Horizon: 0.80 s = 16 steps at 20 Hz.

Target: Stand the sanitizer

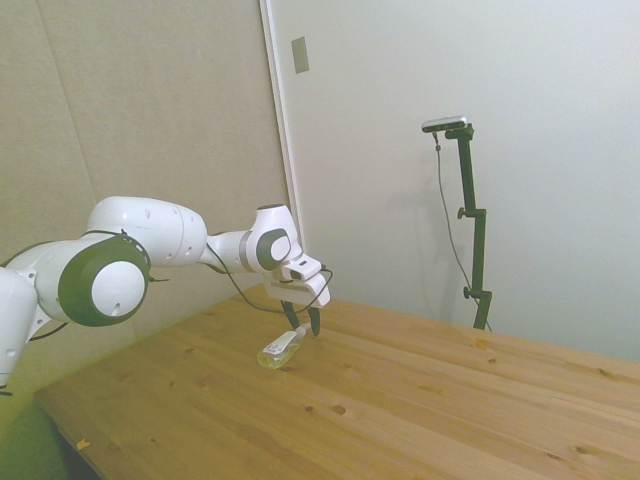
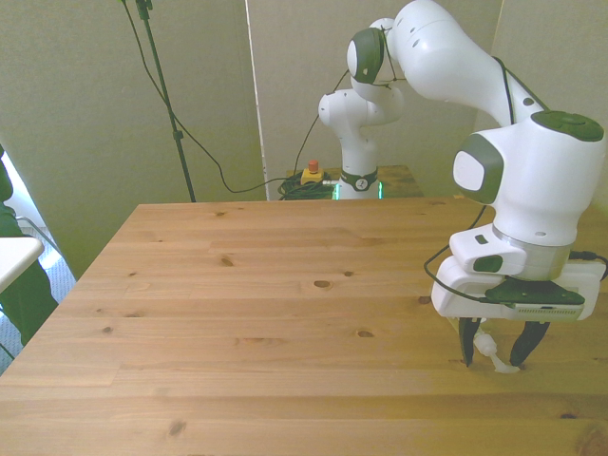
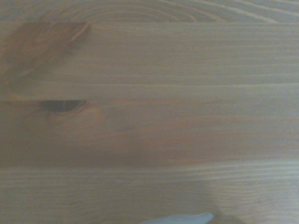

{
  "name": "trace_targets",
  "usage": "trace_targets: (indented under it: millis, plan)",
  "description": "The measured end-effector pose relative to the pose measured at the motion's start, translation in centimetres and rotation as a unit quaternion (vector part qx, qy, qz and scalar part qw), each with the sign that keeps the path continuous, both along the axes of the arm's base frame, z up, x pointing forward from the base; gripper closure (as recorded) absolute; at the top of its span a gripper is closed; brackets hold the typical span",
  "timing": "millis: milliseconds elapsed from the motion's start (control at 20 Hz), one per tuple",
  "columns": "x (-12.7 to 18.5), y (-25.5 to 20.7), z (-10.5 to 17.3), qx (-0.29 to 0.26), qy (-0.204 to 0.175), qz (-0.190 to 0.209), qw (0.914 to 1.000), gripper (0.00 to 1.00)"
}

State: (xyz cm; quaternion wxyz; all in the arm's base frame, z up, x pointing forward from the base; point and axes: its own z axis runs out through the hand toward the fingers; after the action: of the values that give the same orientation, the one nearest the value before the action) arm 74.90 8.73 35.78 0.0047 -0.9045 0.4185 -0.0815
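Observation:
My gripper will lift and tilt the white nozzle cap (image 2: 501, 364), and the whole sanitizer (image 2: 484, 340) will come along and tip upright, because the cap is joined to the sanitizer's neck.
The sanitizer (image 1: 278, 349) lies on its side on the wooden table (image 1: 420, 400), a small clear bottle of pale yellowish liquid. In the front view only its white nozzle cap (image 2: 488, 344) shows, near the front view's right edge; the body is hidden behind the hand. My gripper (image 2: 493, 355) is low over the table and open, with one dark finger on each side of the cap end. From the side, the gripper (image 1: 304, 325) sits at the bottle's upper end. The blurred wrist view shows wood grain and a pale sliver (image 3: 187, 218) at the edge.
The bottle is close to the table's right edge in the front view. A white surface (image 2: 14, 255) juts in at the front view's left. Beyond the far edge sits a red and yellow button box (image 2: 311, 173) with cables.

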Motion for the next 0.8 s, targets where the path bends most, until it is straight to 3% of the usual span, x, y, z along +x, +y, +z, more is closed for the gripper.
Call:
trace_targets:
  millis: [800]
  plan:
    - [0.0,-1.2,-0.1,0.012,0.004,-0.003,0.9999,1.0]
